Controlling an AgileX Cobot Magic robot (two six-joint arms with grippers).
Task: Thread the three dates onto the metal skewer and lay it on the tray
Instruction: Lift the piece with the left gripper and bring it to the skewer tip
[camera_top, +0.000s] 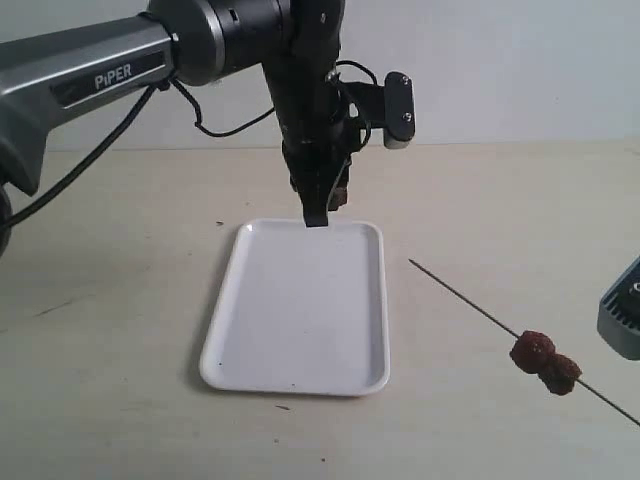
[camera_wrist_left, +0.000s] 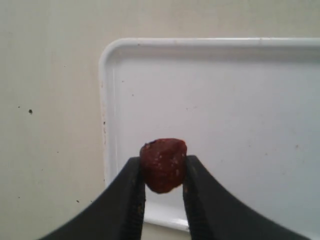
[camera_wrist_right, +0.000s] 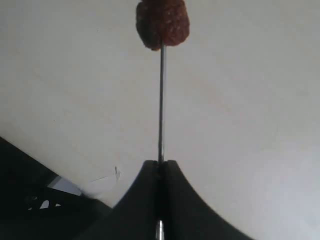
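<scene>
The date in my left gripper (camera_top: 341, 196) is hanging above the tray's far rim, away from the skewer's tip (camera_top: 411, 262), so I should first move the date to the skewer's tip with my left gripper.
My left gripper (camera_wrist_left: 162, 172) is shut on one dark red date (camera_wrist_left: 163, 164) and hangs over the far rim of the white tray (camera_top: 255, 330). In the exterior view this gripper (camera_top: 322, 205) points down at that rim, with the date (camera_top: 341, 192) partly hidden behind a finger. The thin metal skewer (camera_top: 460, 293) is held in the air to the right of the tray, slanting toward the tray. Two dates (camera_top: 545, 362) sit on it, side by side. My right gripper (camera_wrist_right: 160, 165) is shut on the skewer (camera_wrist_right: 161, 100), below a threaded date (camera_wrist_right: 163, 22).
The tray (camera_wrist_left: 225, 100) lies bare on a pale wooden tabletop (camera_top: 120, 380). A black cable (camera_top: 90, 165) loops under the left arm. Part of the right arm's grey body (camera_top: 622, 315) shows at the right edge.
</scene>
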